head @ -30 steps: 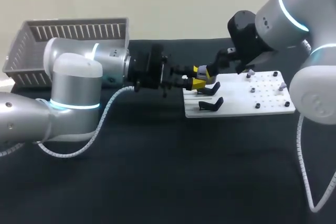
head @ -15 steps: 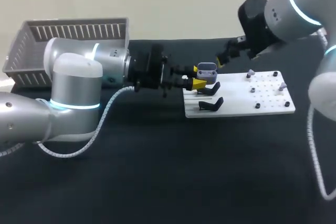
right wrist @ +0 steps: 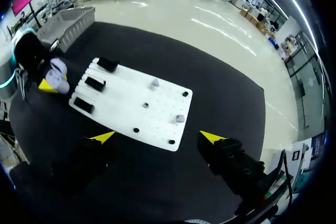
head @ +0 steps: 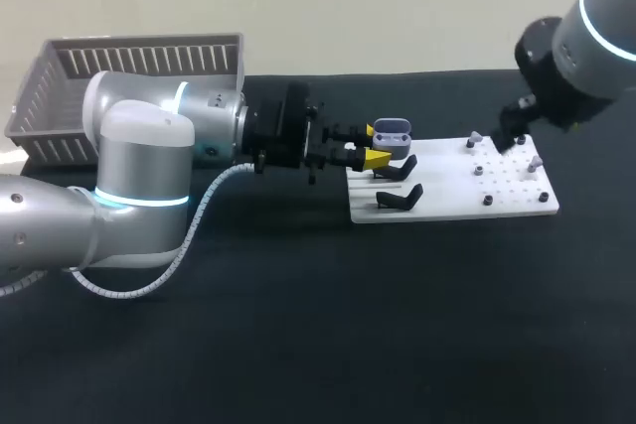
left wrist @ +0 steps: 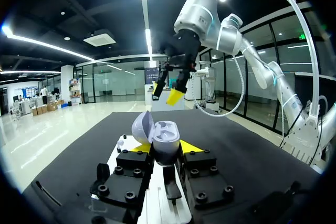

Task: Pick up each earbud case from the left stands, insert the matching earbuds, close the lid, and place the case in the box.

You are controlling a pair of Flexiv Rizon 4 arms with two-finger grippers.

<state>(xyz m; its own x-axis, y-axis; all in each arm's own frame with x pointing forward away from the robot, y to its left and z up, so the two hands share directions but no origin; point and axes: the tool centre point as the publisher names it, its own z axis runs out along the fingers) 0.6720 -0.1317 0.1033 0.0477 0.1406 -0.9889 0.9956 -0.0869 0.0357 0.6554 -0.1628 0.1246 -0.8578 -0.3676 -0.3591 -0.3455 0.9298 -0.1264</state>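
Note:
The pale earbud (head: 535,163) fills a gap among the dark pegs (head: 544,198), so it should come off a peg hidden under it when the robot lifts it, and that peg will stay.
A lavender earbud case (head: 394,132) with its lid up is held over the left end of the white board (head: 447,208); my left gripper (head: 376,144) is shut on it. In the left wrist view the case (left wrist: 161,136) sits upright between the yellow fingertips (left wrist: 192,147), with empty wells showing. My right gripper (right wrist: 157,137) hangs open and empty above the board (right wrist: 121,119), its fingers (head: 507,136) over the board's right part. Two pale earbuds (right wrist: 155,83) (right wrist: 180,118) rest on the board among dark pegs.
Black stands (head: 400,196) line the board's left edge. A grey slatted box (head: 129,76) sits at the table's back left, behind my left arm. Black tabletop (head: 318,325) spreads in front of the board.
My right arm has drawn back from the case, swinging right to hover over the board's earbud end. The left arm and the case have stayed put.

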